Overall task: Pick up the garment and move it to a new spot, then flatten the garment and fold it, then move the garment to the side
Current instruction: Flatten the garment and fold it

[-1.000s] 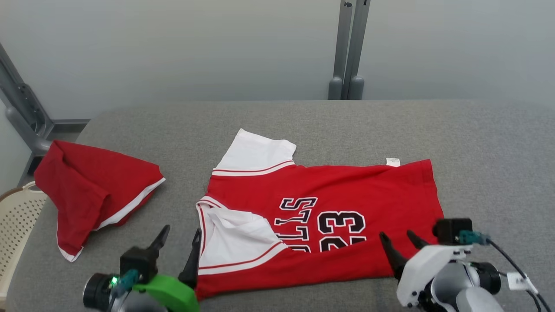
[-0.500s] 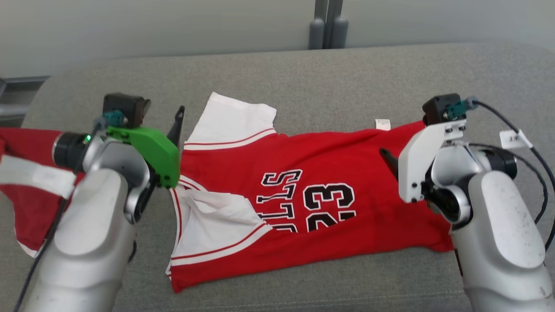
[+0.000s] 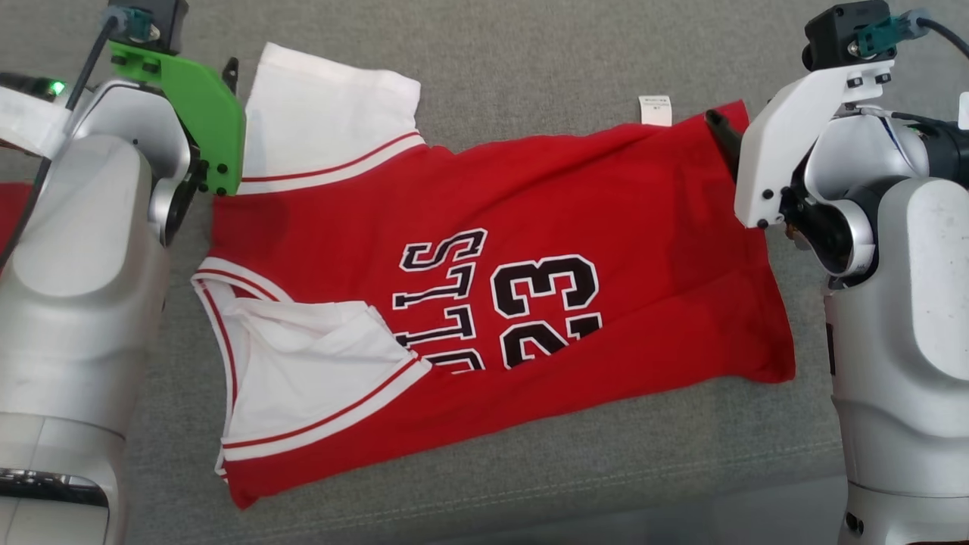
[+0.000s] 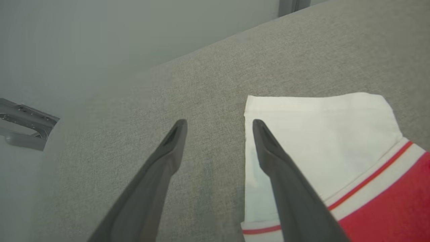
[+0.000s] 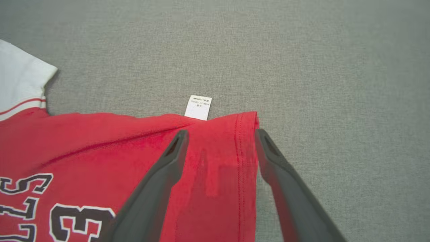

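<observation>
The far white sleeve [image 3: 327, 116] will come to rest over the near sleeve [image 3: 304, 368] and cover part of the lettering when I fold it across, because the near sleeve is already folded flat.
The garment [image 3: 606, 227] is a red jersey with white sleeves and black "23" lettering, spread on the grey table [image 3: 530, 45]. My left gripper [image 4: 218, 124] is open at the far white sleeve [image 4: 322, 134]. One finger hangs over the sleeve's edge, the other over bare table. A dark fingertip [image 3: 230, 70] of it peeks past the green bracket. My right gripper [image 5: 221, 131] is open over the far hem corner [image 5: 215, 161], beside the white label [image 5: 199, 107]. One finger is above red cloth, the other just outside the hem. Neither holds anything.
A strip of another red cloth [image 3: 11, 212] lies at the far left behind my left arm. A metal bracket [image 4: 23, 127] sits past the table's left end. Bare grey table [image 5: 336, 101] stretches beyond the jersey, and a seam [image 3: 606, 484] marks the near edge.
The head camera has tipped down over the jersey. Both arms have reached forward from the near side to its far edge, left to the sleeve, right to the hem corner, still open.
</observation>
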You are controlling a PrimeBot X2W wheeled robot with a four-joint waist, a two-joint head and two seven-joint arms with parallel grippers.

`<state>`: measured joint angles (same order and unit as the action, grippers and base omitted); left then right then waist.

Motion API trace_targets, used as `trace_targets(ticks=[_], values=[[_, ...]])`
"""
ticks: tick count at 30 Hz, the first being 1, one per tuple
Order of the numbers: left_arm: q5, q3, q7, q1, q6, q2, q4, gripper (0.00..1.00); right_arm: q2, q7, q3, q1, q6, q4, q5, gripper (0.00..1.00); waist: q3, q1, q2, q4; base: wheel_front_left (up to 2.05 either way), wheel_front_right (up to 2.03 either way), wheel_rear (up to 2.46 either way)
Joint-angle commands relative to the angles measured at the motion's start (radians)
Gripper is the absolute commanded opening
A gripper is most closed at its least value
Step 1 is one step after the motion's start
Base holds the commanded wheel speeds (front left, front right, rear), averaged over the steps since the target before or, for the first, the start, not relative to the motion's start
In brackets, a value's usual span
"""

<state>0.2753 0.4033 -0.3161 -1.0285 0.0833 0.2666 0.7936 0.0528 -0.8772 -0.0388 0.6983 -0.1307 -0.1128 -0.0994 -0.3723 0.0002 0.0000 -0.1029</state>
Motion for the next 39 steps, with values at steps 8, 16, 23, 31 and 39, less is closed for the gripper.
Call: trace_targets(ticks=[8,16,23,31,39], values=[[-0.024,0.015,-0.016,-0.118,-0.025,0.008,0.118,1.0,-0.002,0.03,-0.031,0.046,0.0,-0.002,0.023,1.0,-0.178,-0.0002,0.0,-0.091,0.0,0.0,0.0],[-0.026,0.02,-0.032,-0.173,-0.047,0.009,0.187,1.0,-0.002,0.033,-0.025,0.045,0.0,-0.009,0.024,1.0,-0.182,-0.0002,0.0,-0.096,0.0,0.0,0.0],[-0.012,0.04,-0.06,-0.187,-0.02,-0.019,0.225,0.0,-0.002,0.021,-0.021,0.036,0.0,-0.015,0.027,1.0,-0.18,-0.0002,0.0,-0.089,0.0,0.0,0.0],[-0.002,0.051,-0.021,-0.189,-0.045,-0.069,0.249,0.0,0.025,-0.052,-0.015,0.082,0.0,-0.022,0.042,1.0,-0.17,-0.0002,0.0,-0.066,0.0,0.0,0.0],[0.012,0.069,0.015,-0.198,-0.058,-0.153,0.298,0.0,0.033,-0.077,-0.063,0.176,0.0,-0.108,0.108,1.0,-0.155,-0.0002,0.0,-0.024,0.0,0.0,0.0]])
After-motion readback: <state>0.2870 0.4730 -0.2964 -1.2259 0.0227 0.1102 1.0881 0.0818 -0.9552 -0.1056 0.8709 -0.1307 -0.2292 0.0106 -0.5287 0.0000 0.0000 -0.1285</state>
